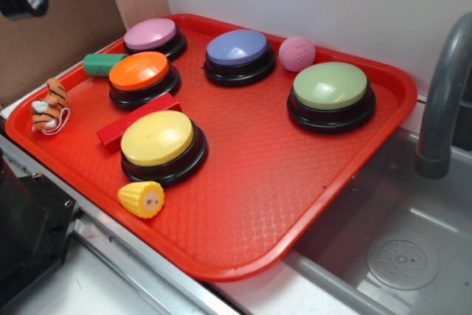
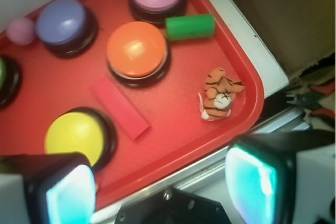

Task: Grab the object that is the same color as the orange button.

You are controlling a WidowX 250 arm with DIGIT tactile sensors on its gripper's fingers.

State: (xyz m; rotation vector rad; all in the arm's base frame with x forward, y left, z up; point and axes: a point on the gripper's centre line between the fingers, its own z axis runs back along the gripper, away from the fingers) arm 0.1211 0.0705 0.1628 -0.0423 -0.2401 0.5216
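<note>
A thin white cord (image 1: 65, 121) comes out of the plush tiger (image 1: 49, 104) in a loop, so the cord should come along and hang down when I lift the plush tiger.
A small plush tiger, the object (image 1: 49, 106) (image 2: 220, 93), lies on the red tray (image 1: 280, 175) near its left corner. It is orange with black stripes and a white face. The orange button (image 1: 140, 76) (image 2: 137, 50) stands to its right on a black base. In the wrist view my gripper (image 2: 163, 192) hangs high over the tray's near edge, open, with nothing between its teal pads (image 2: 71, 195). The tiger lies well beyond the fingertips, apart from them. In the exterior view only a dark part of the arm shows at the top left.
The tray also bears a pink button (image 1: 152, 35), blue button (image 1: 237, 49), green button (image 1: 330, 88), yellow button (image 1: 158, 140), green cylinder (image 1: 103, 63), red block (image 1: 136, 121), yellow corn toy (image 1: 141, 199) and pink ball (image 1: 296, 53). A sink with grey faucet (image 1: 442, 94) lies right.
</note>
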